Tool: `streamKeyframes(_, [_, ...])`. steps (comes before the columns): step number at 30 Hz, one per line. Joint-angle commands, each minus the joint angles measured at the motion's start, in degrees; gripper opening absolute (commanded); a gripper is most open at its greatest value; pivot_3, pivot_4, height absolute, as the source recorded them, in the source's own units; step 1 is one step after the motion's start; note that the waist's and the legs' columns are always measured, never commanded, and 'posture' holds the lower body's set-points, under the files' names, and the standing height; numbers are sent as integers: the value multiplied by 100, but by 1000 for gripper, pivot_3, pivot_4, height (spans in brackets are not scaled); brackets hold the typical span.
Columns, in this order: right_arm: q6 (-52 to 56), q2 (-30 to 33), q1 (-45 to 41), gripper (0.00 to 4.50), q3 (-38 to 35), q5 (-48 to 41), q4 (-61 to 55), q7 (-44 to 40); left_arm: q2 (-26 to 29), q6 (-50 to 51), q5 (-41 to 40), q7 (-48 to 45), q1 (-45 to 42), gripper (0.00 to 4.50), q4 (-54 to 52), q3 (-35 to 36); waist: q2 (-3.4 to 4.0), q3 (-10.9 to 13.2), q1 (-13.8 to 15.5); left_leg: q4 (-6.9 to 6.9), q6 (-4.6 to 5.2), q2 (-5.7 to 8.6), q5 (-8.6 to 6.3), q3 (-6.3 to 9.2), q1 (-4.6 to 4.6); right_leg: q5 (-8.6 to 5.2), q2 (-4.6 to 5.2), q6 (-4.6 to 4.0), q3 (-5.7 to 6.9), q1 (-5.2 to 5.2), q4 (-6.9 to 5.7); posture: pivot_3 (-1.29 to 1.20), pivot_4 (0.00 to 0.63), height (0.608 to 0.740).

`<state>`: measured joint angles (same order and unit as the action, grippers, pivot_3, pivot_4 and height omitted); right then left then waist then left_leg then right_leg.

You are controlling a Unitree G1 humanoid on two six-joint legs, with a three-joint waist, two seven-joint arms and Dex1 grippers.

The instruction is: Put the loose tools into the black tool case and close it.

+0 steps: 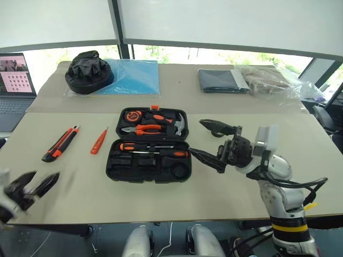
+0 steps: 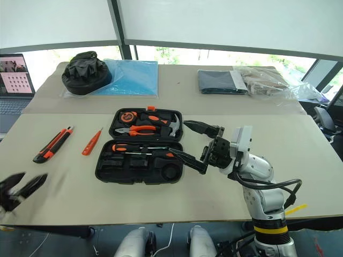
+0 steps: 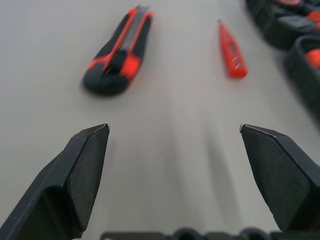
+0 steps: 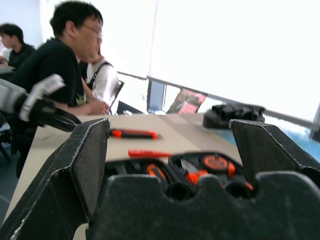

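Observation:
The slim orange voltage tester (image 1: 99, 142) is across the case from the robot's right gripper, so the left gripper should pick it up first and put it down in the case's near half (image 1: 130, 159).
The black tool case (image 1: 115, 163) lies open at the table's middle. Two black-and-orange screwdrivers (image 1: 154, 150) rest in its near half. Left of the case, on the bare table, lie the utility knife (image 1: 60, 143) and the slim orange voltage tester (image 1: 98, 141). My left gripper (image 1: 35, 183) hovers open near the front left edge, empty, pointing toward the knife (image 3: 119, 50) and the slim voltage tester (image 3: 231, 45). My right gripper (image 1: 196, 137) stands open and empty, raised just right of the case and pointing left across it.
Pliers, a hammer and a tape measure fill the case's far half (image 1: 153, 124). At the back stand a black fabric bundle (image 1: 87, 72), a blue sheet (image 1: 131, 76), a folded grey cloth (image 1: 222, 80) and a plastic bag (image 1: 268, 80). A laptop (image 1: 13, 80) is far left. People (image 4: 60, 60) sit beyond the table's left side.

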<state>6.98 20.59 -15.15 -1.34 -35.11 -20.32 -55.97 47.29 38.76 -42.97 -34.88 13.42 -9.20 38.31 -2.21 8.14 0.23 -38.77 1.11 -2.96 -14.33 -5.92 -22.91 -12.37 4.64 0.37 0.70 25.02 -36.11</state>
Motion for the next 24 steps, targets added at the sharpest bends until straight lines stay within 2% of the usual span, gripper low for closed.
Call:
streamKeyframes(1, [-4,-92,-219,4452,53,-86,-164,174,364,1117,26,592,-1085,4500,-41,-820,1,4,-4,1,0,1,0,-1,0,1,-2,0,-1,-1,1,0,150,740])
streamKeyframes(5, [-135,-24,-182,4452,228,68,-18,-48,267,1759,281,973,-2228,4500,330,-1629,-2,4,-45,4,-4,6,-3,-1,-5,1,-18,-1,-5,1,0,0,150,740])
streamKeyframes(12, [-254,-51,-246,4452,281,190,188,-66,36,1471,1449,1112,-3595,4500,1820,-2880,-4,7,-94,9,-10,6,-5,-17,-13,-1,-28,-6,-4,8,-4,0,150,740])
streamKeyframes(14, [-249,-40,-223,4500,265,199,187,-52,-82,1394,1595,1037,-3800,3964,2160,-2993,-4,7,-88,5,-11,9,-4,-34,-8,-1,-26,-6,-3,4,-7,0,150,740])
streamKeyframes(15, [-251,-29,-195,4500,262,205,172,-55,-135,1354,1644,961,-3881,3840,2265,-3044,-4,7,-87,4,-12,8,-4,-35,-7,-1,-25,-6,-4,4,-9,0,150,740])
streamKeyframes(18, [-253,3,-127,4500,248,216,128,-53,-242,1154,1805,720,-4011,2670,2432,-3170,-3,7,-71,2,-13,9,-3,-35,-1,-1,-24,-5,-5,-2,-13,0,150,740])
streamKeyframes(20, [-246,26,-104,4500,236,220,98,-38,-262,954,1870,480,-3985,2117,2431,-3196,-3,7,-33,0,-13,10,-1,-35,-1,-1,-23,-5,-4,-4,-14,0,150,740])
streamKeyframes(21, [-245,44,-94,4500,229,223,82,-31,-266,868,1885,368,-3948,1627,2415,-3172,-3,6,-17,-3,-13,10,-2,-35,-2,-1,-22,-5,-4,-4,-12,0,150,740])
streamKeyframes(22, [-240,66,-84,4500,217,222,68,-25,-240,804,1904,285,-3893,1412,2425,-3125,-3,7,-8,-4,-13,10,-2,-36,-4,-1,-21,-4,-5,-4,-11,0,150,740])
streamKeyframes(24, [-229,115,-69,4500,200,224,54,-15,-67,554,2109,83,-3751,636,2428,-3206,-3,7,-1,-6,-12,10,-3,-36,-6,0,-20,-3,-5,-3,-8,0,150,740])
